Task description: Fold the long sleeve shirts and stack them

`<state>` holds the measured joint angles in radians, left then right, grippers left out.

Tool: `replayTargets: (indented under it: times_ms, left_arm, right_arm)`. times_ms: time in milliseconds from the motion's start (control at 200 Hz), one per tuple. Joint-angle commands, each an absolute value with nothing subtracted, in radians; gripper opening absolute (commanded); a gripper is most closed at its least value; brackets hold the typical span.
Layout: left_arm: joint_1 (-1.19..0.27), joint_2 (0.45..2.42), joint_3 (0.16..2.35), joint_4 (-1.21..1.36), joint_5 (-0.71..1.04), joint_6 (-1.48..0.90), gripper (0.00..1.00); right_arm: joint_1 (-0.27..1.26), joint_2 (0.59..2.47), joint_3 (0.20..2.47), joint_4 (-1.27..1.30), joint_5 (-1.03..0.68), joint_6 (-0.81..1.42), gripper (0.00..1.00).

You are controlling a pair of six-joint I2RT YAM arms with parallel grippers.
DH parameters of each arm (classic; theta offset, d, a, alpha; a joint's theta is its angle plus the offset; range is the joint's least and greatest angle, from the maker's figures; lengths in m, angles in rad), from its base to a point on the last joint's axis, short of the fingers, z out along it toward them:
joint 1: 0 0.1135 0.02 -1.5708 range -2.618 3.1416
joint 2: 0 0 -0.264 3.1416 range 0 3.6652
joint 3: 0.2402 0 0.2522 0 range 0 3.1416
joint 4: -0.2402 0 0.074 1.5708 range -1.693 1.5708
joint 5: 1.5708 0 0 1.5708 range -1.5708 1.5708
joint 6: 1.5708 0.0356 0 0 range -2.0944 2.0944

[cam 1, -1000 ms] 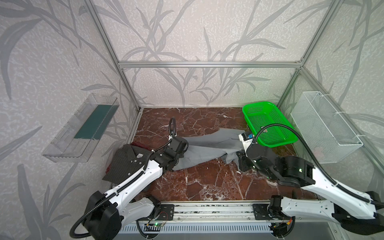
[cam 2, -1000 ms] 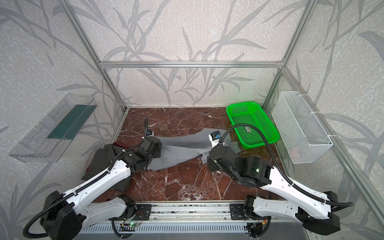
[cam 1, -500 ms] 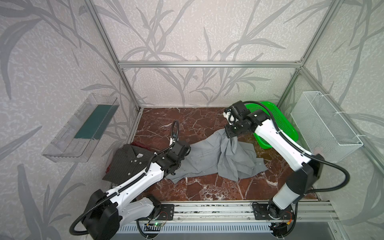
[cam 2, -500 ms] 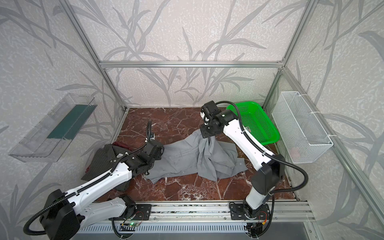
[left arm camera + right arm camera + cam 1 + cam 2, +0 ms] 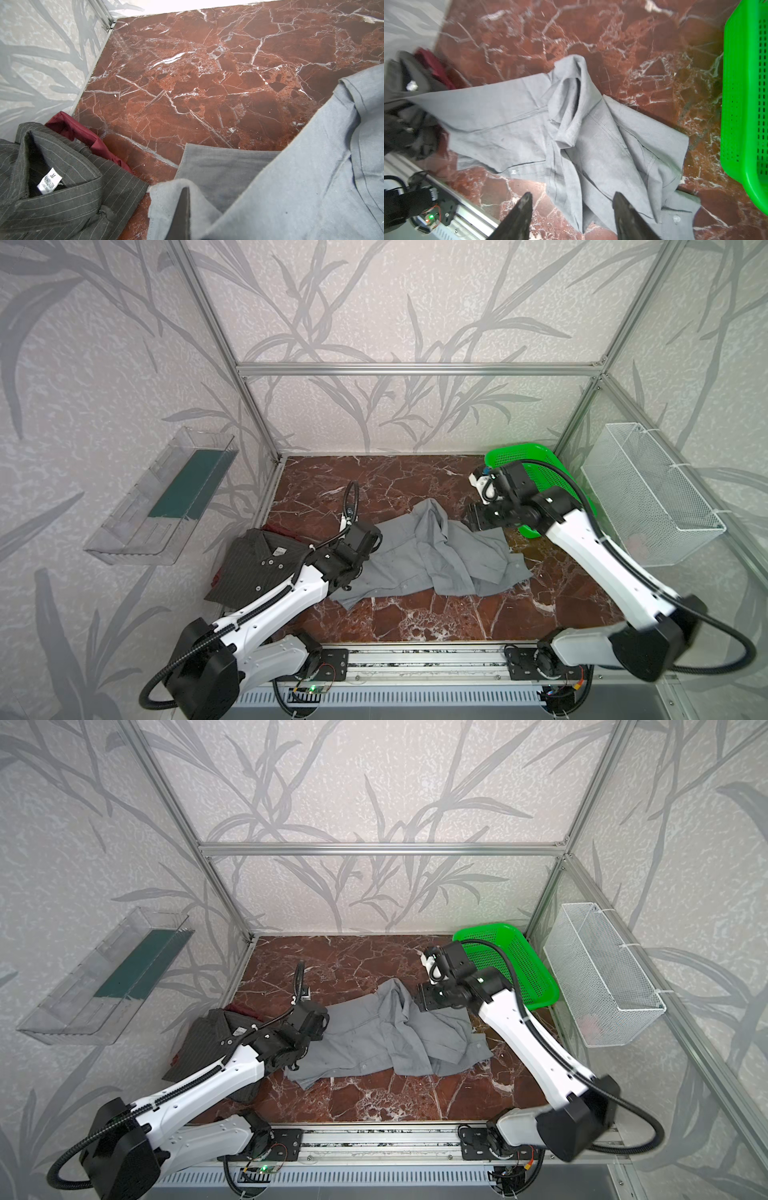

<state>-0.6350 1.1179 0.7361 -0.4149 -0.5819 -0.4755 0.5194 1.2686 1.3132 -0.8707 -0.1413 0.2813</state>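
Observation:
The shirt fold's loose tip [image 5: 580, 224] is lined up with the open fingers, so my right gripper should keep going down to the grey shirt's front edge [image 5: 449, 591] and close there.
The grey long sleeve shirt [image 5: 436, 560] [image 5: 386, 1040] lies rumpled mid-table, with a ridge of folds running through it [image 5: 566, 116]. My left gripper [image 5: 370, 541] [image 5: 316, 1021] [image 5: 185, 190] is shut on its left edge, and cloth wraps the dark finger. The dark pinstriped shirt [image 5: 253, 560] [image 5: 203, 1040] [image 5: 52, 197] lies folded at the left with its collar and label up. My right gripper [image 5: 478, 516] [image 5: 426, 998] [image 5: 572, 195] hangs open above the grey shirt's right end, with nothing between its fingers.
A green mesh basket [image 5: 540, 472] [image 5: 519, 965] [image 5: 745, 104] stands at the back right, close behind the right wrist. A white wire basket [image 5: 648, 497] hangs on the right wall and a clear tray [image 5: 162, 497] on the left wall. Maroon cloth [image 5: 68, 128] peeks from under the pinstriped shirt.
The right gripper lifted the grey shirt's right end toward the back, then opened and let it drop; the shirt now lies bunched. The left gripper kept its hold and barely moved.

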Motion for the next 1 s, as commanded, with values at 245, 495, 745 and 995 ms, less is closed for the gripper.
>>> replayTargets:
  times_ms: [245, 495, 745, 995]
  left_arm:
    - [-0.638, 1.121, 0.798, -0.421, -0.587, -0.468, 0.0]
    - [-0.638, 1.106, 0.801, -0.44, -0.589, -0.462, 0.0]
    - [-0.637, 1.135, 0.833, -0.436, -0.604, -0.43, 0.0]
    - [-0.474, 1.286, 1.1, -0.393, -0.522, -0.262, 0.0]
  right_arm:
    - [0.603, 1.186, 0.831, -0.669, -0.256, 0.367, 0.6]
    - [0.629, 1.281, 0.739, -0.576, -0.31, 0.394, 0.53]
    - [0.659, 1.31, 0.845, -0.604, -0.224, 0.361, 0.02]
    - [0.424, 1.383, 1.417, -0.731, -0.253, 0.278, 0.0]
